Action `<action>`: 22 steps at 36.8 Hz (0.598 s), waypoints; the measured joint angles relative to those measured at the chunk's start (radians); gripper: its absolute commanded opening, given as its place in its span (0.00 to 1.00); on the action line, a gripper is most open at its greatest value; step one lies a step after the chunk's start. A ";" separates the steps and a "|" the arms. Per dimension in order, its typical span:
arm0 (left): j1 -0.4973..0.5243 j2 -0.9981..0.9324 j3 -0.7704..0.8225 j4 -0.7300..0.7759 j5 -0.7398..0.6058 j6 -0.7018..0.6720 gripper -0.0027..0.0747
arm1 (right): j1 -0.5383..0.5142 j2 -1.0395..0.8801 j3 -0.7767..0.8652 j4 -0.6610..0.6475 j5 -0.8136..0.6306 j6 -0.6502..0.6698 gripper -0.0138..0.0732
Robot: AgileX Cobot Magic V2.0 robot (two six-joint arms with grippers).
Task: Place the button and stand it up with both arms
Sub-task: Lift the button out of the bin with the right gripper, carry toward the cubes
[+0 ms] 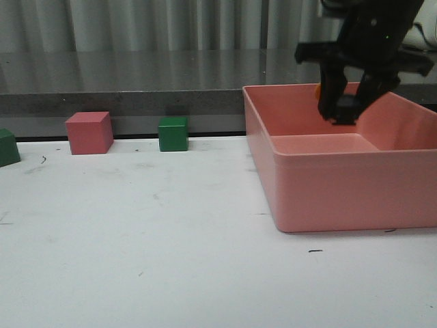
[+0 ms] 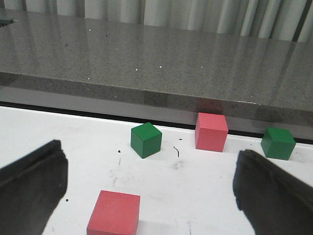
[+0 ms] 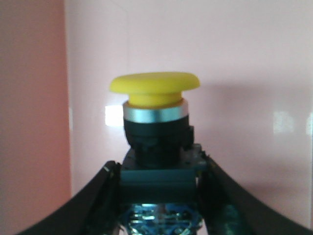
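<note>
The button's base (image 3: 159, 215) is covered by my right gripper, so next my right gripper puts the button down on the open white table (image 1: 136, 195) for my left gripper to pick up and stand upright.
The button (image 3: 155, 98) has a domed yellow cap, a silver-white collar, a black body and a bluish block base. My right gripper (image 3: 159, 196) is shut on its base, the cap pointing away from the wrist toward the pink wall. In the front view the right gripper (image 1: 341, 113) hangs inside the pink bin (image 1: 328, 184), above its floor; only an orange-yellow sliver of the button (image 1: 318, 89) shows beside the fingers. My left gripper (image 2: 149, 196) is open and empty over the white table, and is out of the front view.
A pink cube (image 1: 89, 132) and a green cube (image 1: 173, 133) stand by the grey ledge at the back; another green cube (image 1: 8, 147) is at the left edge. The left wrist view shows a near pink cube (image 2: 114, 213), a green cube (image 2: 145, 140), a pink cube (image 2: 211, 131) and a green cube (image 2: 278, 143).
</note>
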 measured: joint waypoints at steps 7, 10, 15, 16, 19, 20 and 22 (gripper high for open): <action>0.000 0.000 0.000 0.000 0.000 0.000 0.89 | 0.216 -0.132 0.000 0.044 0.017 0.000 0.42; 0.000 0.000 0.000 0.000 0.000 0.000 0.89 | 0.342 -0.119 0.000 0.092 0.012 0.000 0.42; 0.000 0.000 0.000 0.000 0.000 0.000 0.89 | 0.490 -0.002 -0.099 0.132 -0.003 0.019 0.42; 0.000 0.000 0.000 0.000 0.000 0.000 0.89 | 0.513 0.044 -0.149 0.132 0.008 0.031 0.42; 0.000 0.000 0.000 0.000 0.000 0.000 0.89 | 0.571 0.178 -0.324 0.104 0.066 0.108 0.42; 0.000 0.000 0.000 0.000 0.000 0.000 0.89 | 0.580 0.218 -0.374 0.073 0.094 0.144 0.42; 0.000 0.000 0.000 0.000 0.000 0.000 0.89 | 0.590 0.294 -0.462 -0.014 0.158 0.237 0.42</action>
